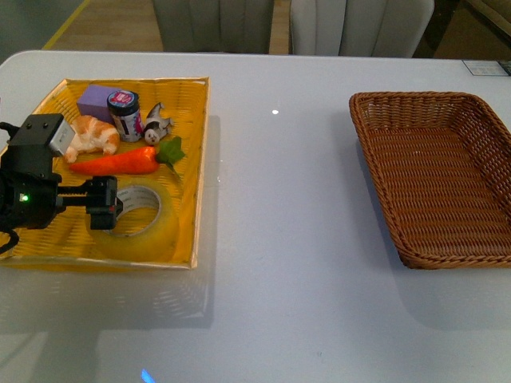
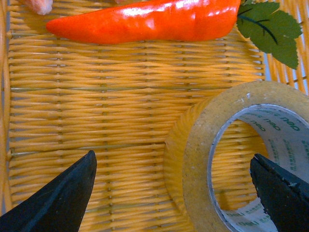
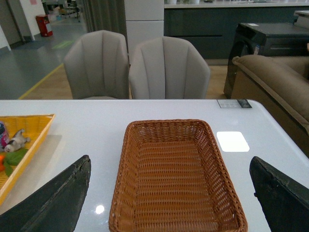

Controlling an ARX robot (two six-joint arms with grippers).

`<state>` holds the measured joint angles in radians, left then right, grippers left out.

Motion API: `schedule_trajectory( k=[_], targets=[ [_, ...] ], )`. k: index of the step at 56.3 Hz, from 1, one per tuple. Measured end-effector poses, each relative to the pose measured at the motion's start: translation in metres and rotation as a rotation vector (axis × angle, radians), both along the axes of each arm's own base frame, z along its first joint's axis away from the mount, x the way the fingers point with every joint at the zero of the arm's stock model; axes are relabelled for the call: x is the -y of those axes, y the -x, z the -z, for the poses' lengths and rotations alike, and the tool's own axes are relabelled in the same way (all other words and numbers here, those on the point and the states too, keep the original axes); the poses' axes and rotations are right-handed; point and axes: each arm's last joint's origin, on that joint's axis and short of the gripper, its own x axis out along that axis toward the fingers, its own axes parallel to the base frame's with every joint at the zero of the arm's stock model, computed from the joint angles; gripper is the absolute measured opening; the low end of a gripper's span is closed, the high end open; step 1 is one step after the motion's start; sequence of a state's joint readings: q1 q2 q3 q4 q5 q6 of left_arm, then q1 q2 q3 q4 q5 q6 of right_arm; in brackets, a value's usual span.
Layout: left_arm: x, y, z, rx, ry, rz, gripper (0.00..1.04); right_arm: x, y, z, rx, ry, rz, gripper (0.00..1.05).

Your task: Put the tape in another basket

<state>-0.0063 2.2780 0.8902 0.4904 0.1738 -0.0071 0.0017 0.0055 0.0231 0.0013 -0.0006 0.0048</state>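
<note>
My gripper will lower the tape (image 1: 164, 226) upright into the brown basket, and it will stay standing on its rim, because the roll of tape has a broad outer band (image 1: 142, 249).
The tape (image 1: 142, 217), a yellowish roll with a white core and green lettering, lies flat in the near part of the yellow woven tray (image 1: 196, 159). My left gripper (image 1: 106, 204) is open just over the tray. In the left wrist view the gripper (image 2: 174, 186) straddles the left wall of the tape (image 2: 203, 159), one finger (image 2: 280, 193) over the core hole, the other finger (image 2: 67, 193) outside the roll. The dark brown basket (image 1: 447, 239) stands empty at the right; it also shows in the right wrist view (image 3: 120, 193). My right gripper (image 3: 169, 193) is open, held back from its near end.
The yellow tray also holds an orange carrot (image 1: 120, 162) with green leaves, a croissant (image 1: 92, 136), a purple block (image 1: 97, 100), a small dark jar (image 1: 125, 114) and a small figurine (image 1: 156, 121). Two grey chairs (image 3: 135, 67) stand behind the white table (image 1: 279, 239).
</note>
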Motion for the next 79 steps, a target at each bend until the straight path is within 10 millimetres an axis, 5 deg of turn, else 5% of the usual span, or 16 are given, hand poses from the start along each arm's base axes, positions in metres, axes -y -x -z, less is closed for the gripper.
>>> schedule_trajectory(
  k=[4, 34, 45, 62, 79],
  targets=[
    [0.003, -0.002, 0.003, -0.008, -0.016, 0.006, 0.95, 0.0, 0.0, 0.0, 0.0, 0.0, 0.0, 0.96],
    [0.023, -0.007, 0.005, -0.022, -0.036, 0.012, 0.18, 0.0, 0.0, 0.0, 0.0, 0.0, 0.0, 0.96],
    [0.019, 0.001, -0.019, 0.023, 0.038, -0.015, 0.16, 0.0, 0.0, 0.0, 0.0, 0.0, 0.0, 0.96],
    [0.02, 0.003, -0.101, 0.201, 0.204, -0.098, 0.16, 0.0, 0.0, 0.0, 0.0, 0.0, 0.0, 0.96],
    [0.092, 0.018, -0.16, 0.252, 0.342, 0.042, 0.16, 0.0, 0.0, 0.0, 0.0, 0.0, 0.0, 0.96]
  ],
)
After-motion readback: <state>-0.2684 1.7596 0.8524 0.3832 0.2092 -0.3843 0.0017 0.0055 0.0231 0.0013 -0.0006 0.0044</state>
